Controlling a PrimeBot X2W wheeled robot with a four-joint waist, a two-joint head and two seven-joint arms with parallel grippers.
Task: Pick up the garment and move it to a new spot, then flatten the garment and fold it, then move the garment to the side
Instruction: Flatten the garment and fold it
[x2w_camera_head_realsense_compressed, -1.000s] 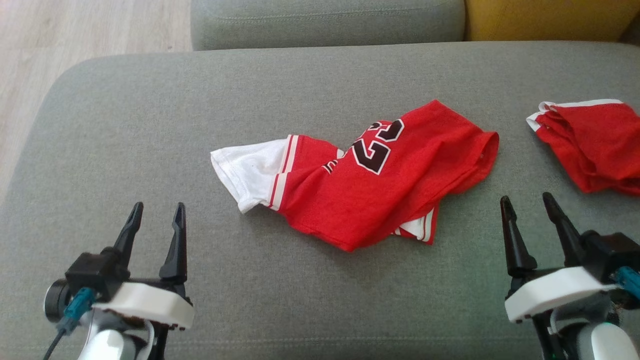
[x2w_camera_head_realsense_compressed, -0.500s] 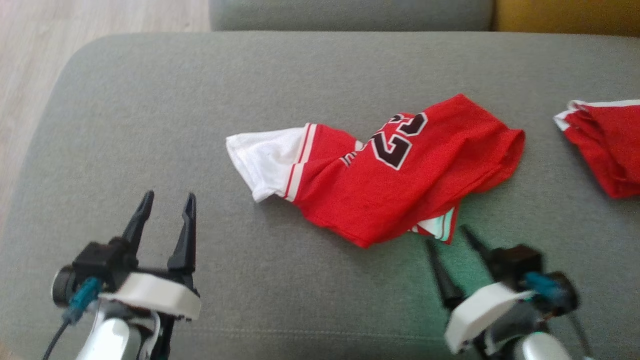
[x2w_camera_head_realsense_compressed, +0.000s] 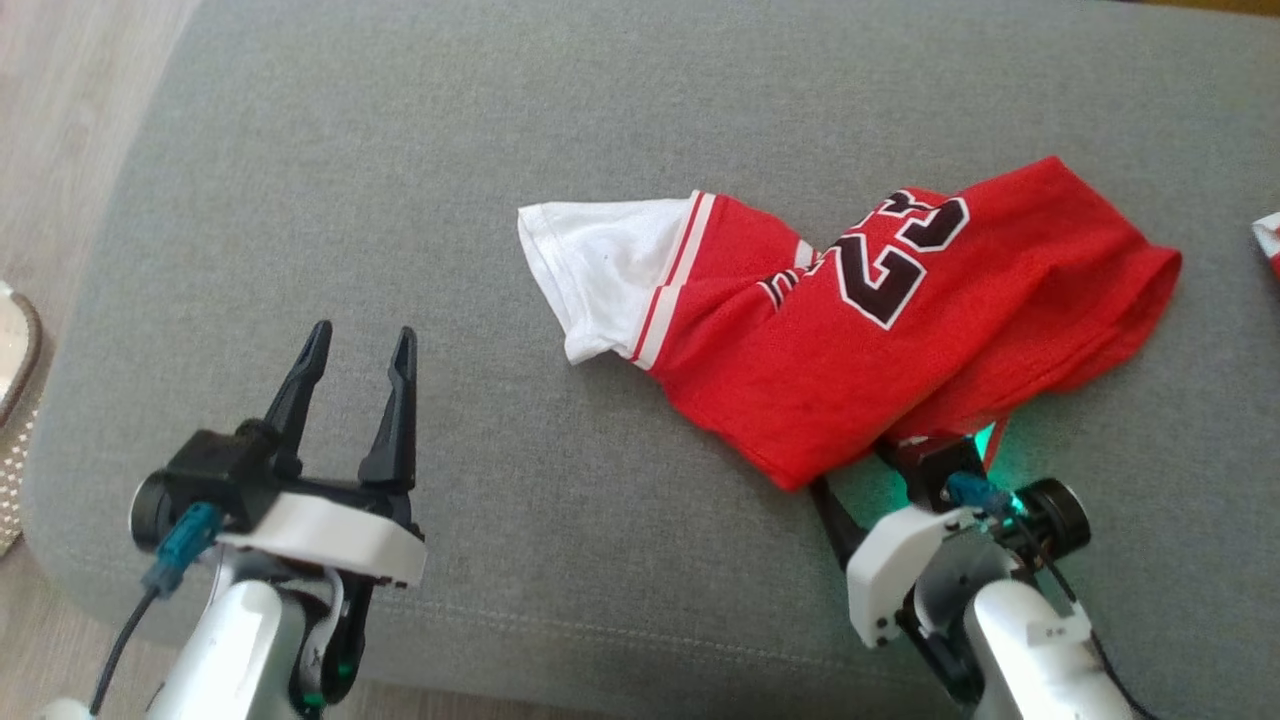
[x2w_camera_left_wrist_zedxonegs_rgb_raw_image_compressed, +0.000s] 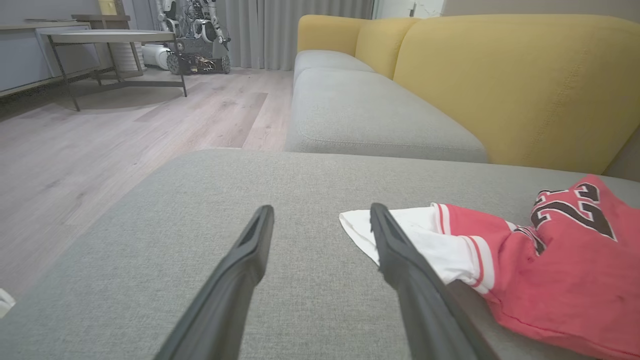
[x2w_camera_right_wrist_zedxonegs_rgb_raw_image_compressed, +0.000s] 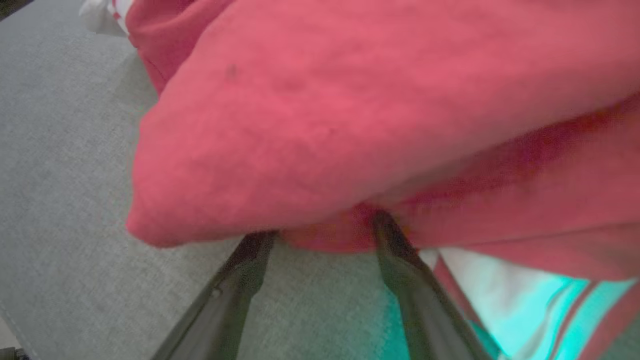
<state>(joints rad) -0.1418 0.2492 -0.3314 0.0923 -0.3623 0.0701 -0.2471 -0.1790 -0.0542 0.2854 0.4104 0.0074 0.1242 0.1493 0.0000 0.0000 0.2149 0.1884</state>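
Note:
White trim (x2w_camera_head_realsense_compressed: 806, 253) shows at the fold next to the dark number, so a hidden white sleeve will dangle down when the robot lifts the garment (x2w_camera_head_realsense_compressed: 864, 348).
The garment (x2w_camera_head_realsense_compressed: 860, 350) is a red jersey with a white sleeve and a dark number, lying crumpled on the grey cushion (x2w_camera_head_realsense_compressed: 400, 200). It also lies at the right of the left wrist view as the garment (x2w_camera_left_wrist_zedxonegs_rgb_raw_image_compressed: 550, 270). My right gripper (x2w_camera_right_wrist_zedxonegs_rgb_raw_image_compressed: 320, 227) is open at the garment's near edge, its fingertips pushed under a red fold (x2w_camera_right_wrist_zedxonegs_rgb_raw_image_compressed: 350, 115) that drapes over them. Nothing shows the cloth pinched. My left gripper (x2w_camera_head_realsense_compressed: 362, 335) stands open above the bare cushion, to the left of the white sleeve (x2w_camera_head_realsense_compressed: 600, 270) and apart from it.
A second red garment (x2w_camera_head_realsense_compressed: 1268, 240) peeks in at the far right edge. The cushion's left and front edges drop to a wooden floor (x2w_camera_head_realsense_compressed: 60, 120). Behind the cushion are a grey sofa seat (x2w_camera_left_wrist_zedxonegs_rgb_raw_image_compressed: 360, 110) and a yellow backrest (x2w_camera_left_wrist_zedxonegs_rgb_raw_image_compressed: 500, 75).
The head camera has tilted down, shifting the whole picture. My right gripper has moved left and forward from bare cushion to the garment's near edge, tips under the cloth. The left gripper has stayed put.

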